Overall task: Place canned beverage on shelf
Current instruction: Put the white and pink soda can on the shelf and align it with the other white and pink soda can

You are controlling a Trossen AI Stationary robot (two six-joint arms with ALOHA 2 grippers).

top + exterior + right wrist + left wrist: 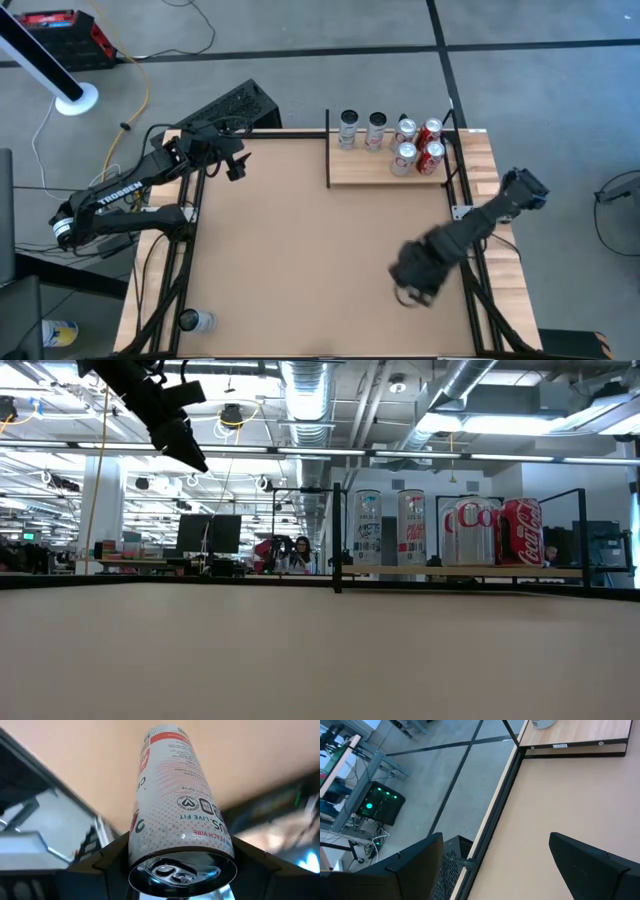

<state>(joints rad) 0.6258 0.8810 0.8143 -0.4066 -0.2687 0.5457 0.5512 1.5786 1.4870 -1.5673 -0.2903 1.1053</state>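
Observation:
Next, I stand the white can (179, 802) in front of the shelf (388, 214) and grip it from the side before shelving it, because it points along my right gripper's fingers.
My right gripper (410, 280) is over the table's near right part and is shut on a white can with red print (175, 795). The pale wood shelf (360, 170) with thin black uprights stands at the table's far right. Several cans (405, 140) stand upright on it, silver, white and red; they also show in the low view (470, 530). My left gripper (235, 165) is open and empty, raised over the table's far left, and shows in its wrist view (495, 865) and in the low view (185, 445). My right gripper pinches the can between its two fingers (112, 857), on opposite sides of the can's wall (145, 845) close to the top end with the pull tab (182, 870). The can lies along the fingers, its top toward the wrist and its base pointing away over the tabletop. The can is held clear of the table.
A silver can (195, 320) stands upright at the table's near left corner. A black frame runs along the table's edges (185, 250). The shelf's near edge shows in the left wrist view (580, 745). A person sits in the room beyond the table (300, 555).

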